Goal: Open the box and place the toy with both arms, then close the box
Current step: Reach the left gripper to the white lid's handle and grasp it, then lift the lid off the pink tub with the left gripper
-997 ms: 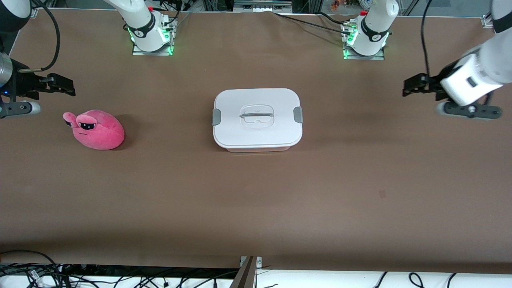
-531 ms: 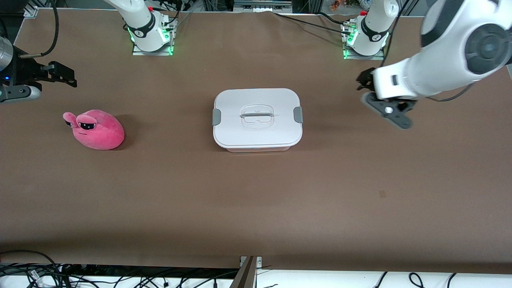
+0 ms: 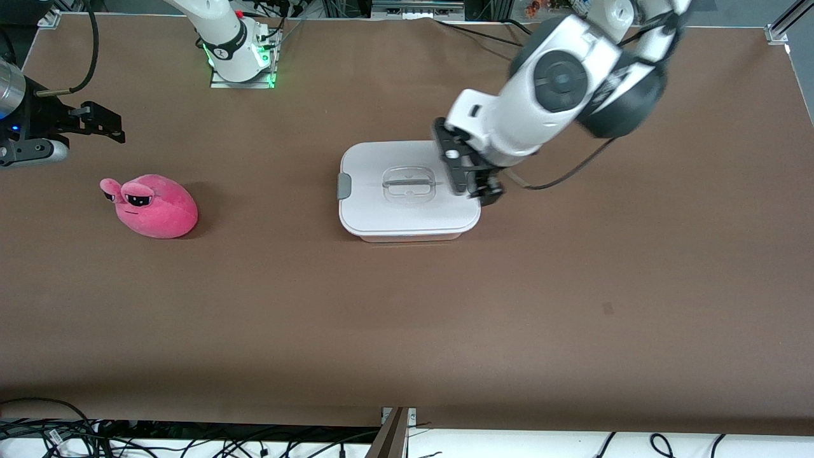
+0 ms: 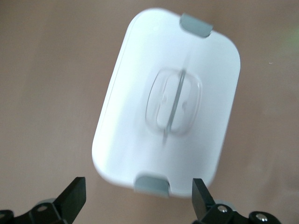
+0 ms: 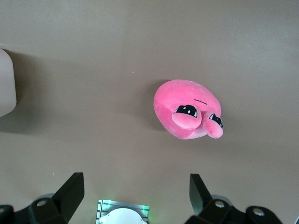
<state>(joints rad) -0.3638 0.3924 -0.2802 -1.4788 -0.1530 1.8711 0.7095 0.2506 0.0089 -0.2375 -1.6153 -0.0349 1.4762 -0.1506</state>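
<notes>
The grey clips are in the white lid's notches, so the lid will come off in one piece together with the clips when I lift the clear handle.
The box stands mid-table with its white lid on, a grey clip at the right arm's end and a clear handle in the middle. My left gripper is open and empty over the lid's other end and hides that clip. In the left wrist view the lid fills the middle, and a grey clip lies between the open fingers. The pink toy sits toward the right arm's end. My right gripper is open, empty, and waits above the table near the toy.
The right arm's base stands at the table's back edge and also shows in the right wrist view. Cables lie below the table's front edge. A corner of the box shows in the right wrist view.
My left arm swung in from its end of the table to over the box's near clip. My right gripper rose slightly. The box and toy have not moved.
</notes>
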